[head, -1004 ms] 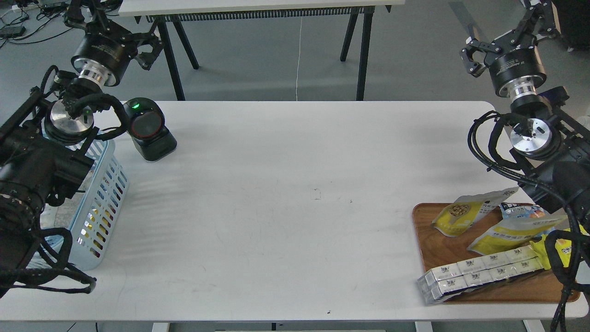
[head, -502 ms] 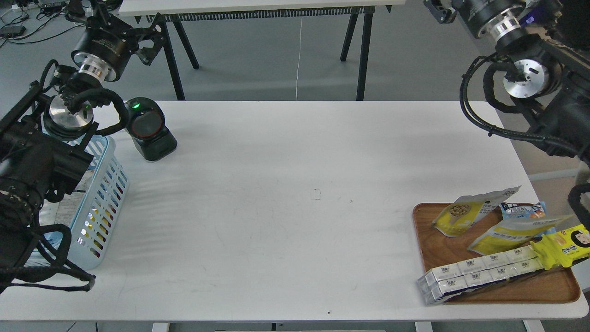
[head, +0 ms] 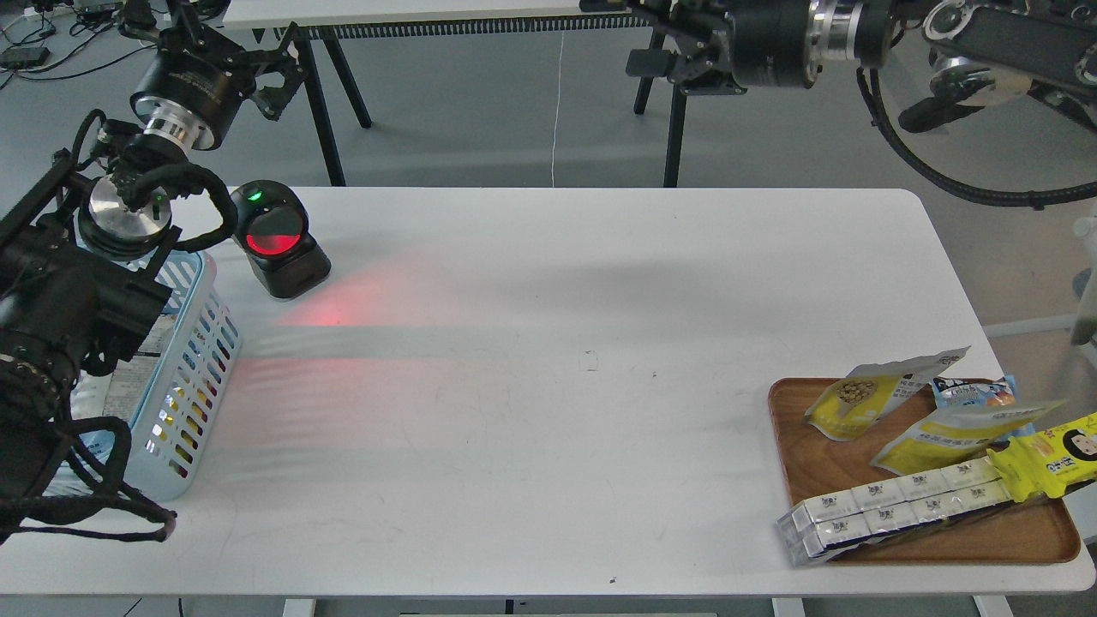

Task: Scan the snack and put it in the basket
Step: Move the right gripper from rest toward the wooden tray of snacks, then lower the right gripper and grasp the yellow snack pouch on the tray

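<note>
My gripper will lift the snack (head: pixel 869 399) and the snack will come free alone, because brown tray (head: pixel 902 420) shows between it and the longer yellow pouch.
The snack (head: pixel 860 399), a small yellow and white pouch picturing tan nuts, lies at the back left of the brown wooden tray (head: pixel 806 463) at the right front of the table. The light blue slotted basket (head: pixel 190 360) stands at the table's left edge, partly hidden by my left arm. My left gripper (head: pixel 276 75) is raised above the back left corner, dark against the table legs behind it. My right gripper (head: pixel 638 38) is high at the top of the view, pointing left, open and empty, far from the snack.
A black barcode scanner (head: pixel 276 242) stands at the back left beside the basket, its window glowing red and casting red light on the table. The tray also holds a longer yellow pouch (head: pixel 951 433), a long white box pack (head: pixel 891 510), a blue packet (head: pixel 973 392) and a yellow wrapper (head: pixel 1058 450).
My right arm has swung up from the right edge and now reaches left across the top of the view. The scanner window has turned red. The left arm has barely moved.
</note>
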`<state>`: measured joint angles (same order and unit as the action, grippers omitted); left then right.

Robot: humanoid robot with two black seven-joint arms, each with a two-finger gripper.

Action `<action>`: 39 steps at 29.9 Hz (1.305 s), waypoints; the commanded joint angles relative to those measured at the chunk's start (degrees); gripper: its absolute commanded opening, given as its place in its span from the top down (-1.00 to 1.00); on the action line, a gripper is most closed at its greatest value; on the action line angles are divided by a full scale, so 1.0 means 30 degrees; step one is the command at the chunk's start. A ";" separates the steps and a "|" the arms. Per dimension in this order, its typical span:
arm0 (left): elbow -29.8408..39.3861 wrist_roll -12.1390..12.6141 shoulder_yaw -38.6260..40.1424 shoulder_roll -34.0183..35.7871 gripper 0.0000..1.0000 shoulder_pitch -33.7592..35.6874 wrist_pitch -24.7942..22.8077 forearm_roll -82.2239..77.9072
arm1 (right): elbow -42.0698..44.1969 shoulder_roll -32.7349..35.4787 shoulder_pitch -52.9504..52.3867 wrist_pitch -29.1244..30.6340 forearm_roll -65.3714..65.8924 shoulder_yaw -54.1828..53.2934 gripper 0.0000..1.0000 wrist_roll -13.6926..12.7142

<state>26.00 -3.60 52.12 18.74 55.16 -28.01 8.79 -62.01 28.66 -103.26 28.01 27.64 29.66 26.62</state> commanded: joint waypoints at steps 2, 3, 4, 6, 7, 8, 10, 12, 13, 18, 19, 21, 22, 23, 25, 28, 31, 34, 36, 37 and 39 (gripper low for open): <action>0.0005 -0.0031 0.0001 0.0081 -0.99 -0.0106 0.0005 -0.0028 | -0.4225 0.1490 -0.1436 -0.0003 0.4663 0.1710 -0.99 0.0061; -0.0024 -0.0031 0.0001 0.0081 -0.99 -0.0077 0.0005 -0.0028 | -0.4899 0.1783 -0.1816 -0.0339 0.5803 0.2207 -0.99 0.0061; -0.0024 -0.0060 0.0001 0.0081 -0.99 -0.0077 0.0005 -0.0028 | -0.5543 0.2047 -0.2197 -0.0603 0.6888 0.2647 -0.99 0.0061; 0.0005 -0.0060 0.0001 0.0052 -0.99 -0.0077 0.0005 -0.0028 | -0.7066 0.2662 -0.2813 -0.1014 0.9406 0.3584 -0.99 0.0061; -0.0024 -0.0089 0.0001 0.0052 -0.99 -0.0077 0.0005 -0.0028 | -0.7827 0.2984 -0.3077 -0.1219 1.0839 0.4082 -0.99 0.0061; -0.0024 -0.0060 0.0001 0.0023 -0.99 -0.0077 0.0005 -0.0028 | -0.8386 0.3277 -0.3283 -0.1453 1.1956 0.4464 -0.99 0.0061; -0.0024 -0.0089 0.0001 -0.0007 -0.99 -0.0077 0.0005 -0.0028 | -0.9238 0.3776 -0.3606 -0.1980 1.4067 0.5138 -0.99 0.0148; -0.0024 -0.0089 0.0001 -0.0007 -0.99 -0.0106 0.0005 -0.0028 | -0.9796 0.4216 -0.3665 -0.2624 1.6641 0.5928 -0.99 0.0324; -0.0024 -0.0118 0.0001 -0.0007 -0.99 -0.0106 0.0005 -0.0028 | -0.9827 0.4275 -0.3665 -0.2947 1.7872 0.6397 -0.98 0.0412; -0.0024 -0.0206 0.0001 -0.0036 -0.99 -0.0136 0.0005 -0.0028 | -0.9215 0.4305 -0.3111 -0.4092 2.1925 0.8216 -0.91 0.0459; -0.0024 -0.0206 0.0001 -0.0036 -0.99 -0.0136 0.0005 -0.0028 | -0.9038 0.4305 -0.2848 -0.4092 2.2160 0.8247 -0.89 0.0459; -0.0024 -0.0206 0.0001 -0.0036 -0.99 -0.0136 0.0005 -0.0028 | -0.8512 0.4393 -0.2233 -0.4122 2.3123 0.8276 -0.84 0.0459; -0.0024 -0.0206 0.0001 -0.0036 -0.99 -0.0136 0.0005 -0.0028 | -0.8219 0.4480 -0.1998 -0.4151 2.3854 0.8276 -0.78 0.0459; -0.0024 -0.0235 0.0001 -0.0036 -0.99 -0.0136 0.0005 -0.0028 | -0.7926 0.4510 -0.1793 -0.4180 2.4412 0.8276 -0.73 0.0459; -0.0024 -0.0236 0.0001 -0.0036 -0.99 -0.0165 0.0005 -0.0028 | -0.7049 0.4481 -0.1178 -0.4530 2.5148 0.8218 -0.63 0.0459; -0.0024 -0.0236 0.0001 -0.0037 -0.99 -0.0165 0.0005 -0.0028 | -0.6021 0.4335 -0.0532 -0.5058 2.5267 0.8218 -0.55 0.0459; -0.0024 -0.0207 0.0001 -0.0007 -0.99 -0.0194 0.0005 -0.0028 | -0.5843 0.4364 -0.0180 -0.5089 2.5326 0.8218 -0.46 0.0459; -0.0024 -0.0206 0.0001 0.0022 -0.99 -0.0165 0.0005 -0.0057 | -0.5639 0.4452 0.0200 -0.5089 2.5472 0.8218 -0.32 0.0459; -0.0053 -0.0206 0.0030 0.0022 -0.99 -0.0165 0.0005 -0.0058 | -0.5346 0.4452 0.0435 -0.5118 2.5502 0.8218 -0.21 0.0459; -0.0053 -0.0206 0.0002 -0.0007 -0.99 -0.0165 0.0005 -0.0058 | -0.5258 0.4394 0.0494 -0.5118 2.5502 0.8189 -0.12 0.0459; -0.0024 -0.0206 0.0001 -0.0036 -0.99 -0.0165 0.0005 -0.0058 | -0.5169 0.4364 0.0553 -0.5118 2.5444 0.8159 0.12 0.0459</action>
<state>25.90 -4.24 52.13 18.80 54.59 -28.00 8.62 -78.08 41.93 -102.05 12.67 104.11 54.28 28.00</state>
